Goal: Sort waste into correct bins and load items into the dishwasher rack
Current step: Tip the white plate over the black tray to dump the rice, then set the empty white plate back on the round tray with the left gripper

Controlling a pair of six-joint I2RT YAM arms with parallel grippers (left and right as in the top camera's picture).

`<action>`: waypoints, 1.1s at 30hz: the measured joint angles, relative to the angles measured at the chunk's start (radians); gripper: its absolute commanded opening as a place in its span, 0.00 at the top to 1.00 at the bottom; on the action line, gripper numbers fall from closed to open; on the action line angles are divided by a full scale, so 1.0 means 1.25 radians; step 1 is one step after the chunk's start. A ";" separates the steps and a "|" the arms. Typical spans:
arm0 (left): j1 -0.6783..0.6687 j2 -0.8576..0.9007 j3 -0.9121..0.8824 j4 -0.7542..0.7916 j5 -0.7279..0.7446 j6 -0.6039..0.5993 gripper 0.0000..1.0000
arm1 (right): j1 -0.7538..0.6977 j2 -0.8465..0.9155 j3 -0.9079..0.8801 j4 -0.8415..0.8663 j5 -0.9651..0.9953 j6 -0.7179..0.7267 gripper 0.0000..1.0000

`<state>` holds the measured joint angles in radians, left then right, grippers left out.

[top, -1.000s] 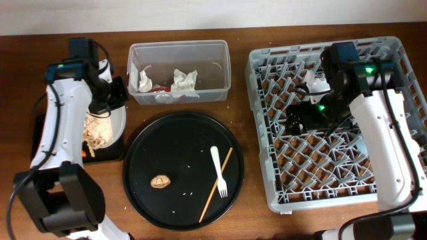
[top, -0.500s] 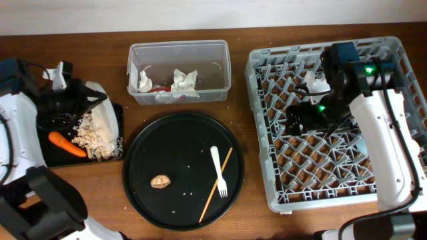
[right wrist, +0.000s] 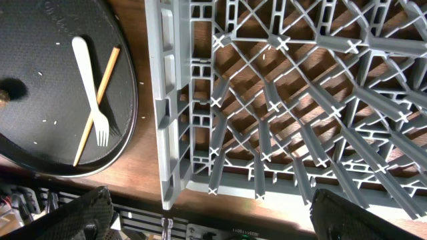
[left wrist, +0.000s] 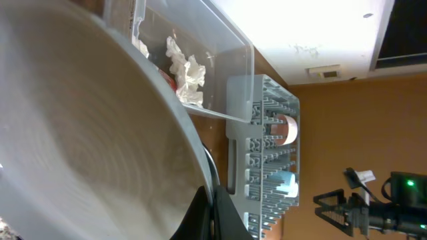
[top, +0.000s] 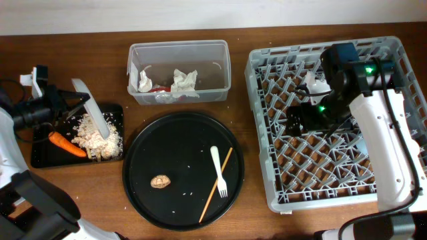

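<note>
The robot's left gripper should keep going to the round black tray's open middle [top: 187, 155] and let go of the white plate there, since the rice [top: 100, 142] is in the small black tray.
My left gripper [top: 69, 105] is shut on the rim of the white plate [top: 93, 115] and holds it tilted on edge above the small black tray [top: 39, 157]. The plate fills the left wrist view [left wrist: 87, 133], the jaws [left wrist: 210, 215] pinching its rim. The carrot [top: 67, 144] and a heap of rice [top: 99, 137] lie in that tray. The clear tub [top: 223, 67] holds white tissues [top: 183, 81] and a red wrapper [top: 157, 87]. My right gripper [top: 297, 120] hangs open and empty over the grey rack [top: 333, 180]. The white fork [top: 218, 170] and chopstick [top: 215, 187] lie on the round black tray.
The round black tray [top: 143, 193] also holds a brown scrap [top: 160, 181] and stray rice grains. A white cup [top: 316, 83] stands in the rack behind my right arm. In the left wrist view a pink bowl [left wrist: 287, 130] and a blue cup [left wrist: 283, 180] sit in the rack.
My left gripper has swung left and turned the plate up on edge. The rice has slid off it into the small black tray, beside the carrot. The right arm has not moved.
</note>
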<state>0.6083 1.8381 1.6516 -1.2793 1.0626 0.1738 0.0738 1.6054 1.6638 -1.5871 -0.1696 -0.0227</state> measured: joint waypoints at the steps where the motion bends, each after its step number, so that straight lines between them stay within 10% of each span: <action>1: 0.000 0.000 0.001 -0.019 0.007 0.014 1.00 | 0.000 0.000 0.000 -0.001 0.000 0.000 0.02; 13: -0.027 -0.001 0.003 -0.165 0.021 0.090 0.99 | 0.000 0.000 0.000 -0.012 0.015 0.000 0.01; 21: -0.405 -0.093 0.004 -0.220 -0.167 0.096 0.99 | 0.000 0.000 0.000 -0.012 0.015 0.000 0.02; 26: -0.747 -0.093 -0.009 -0.059 -0.473 -0.115 0.99 | 0.000 0.000 0.000 -0.012 0.017 0.000 0.02; 33: -0.961 -0.097 -0.236 0.178 -0.705 -0.352 0.99 | 0.000 0.000 0.000 -0.014 0.018 0.000 0.02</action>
<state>-0.5930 1.7164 1.3567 -1.0573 0.1810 -0.2657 0.0738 1.6054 1.6638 -1.6043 -0.1471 -0.0231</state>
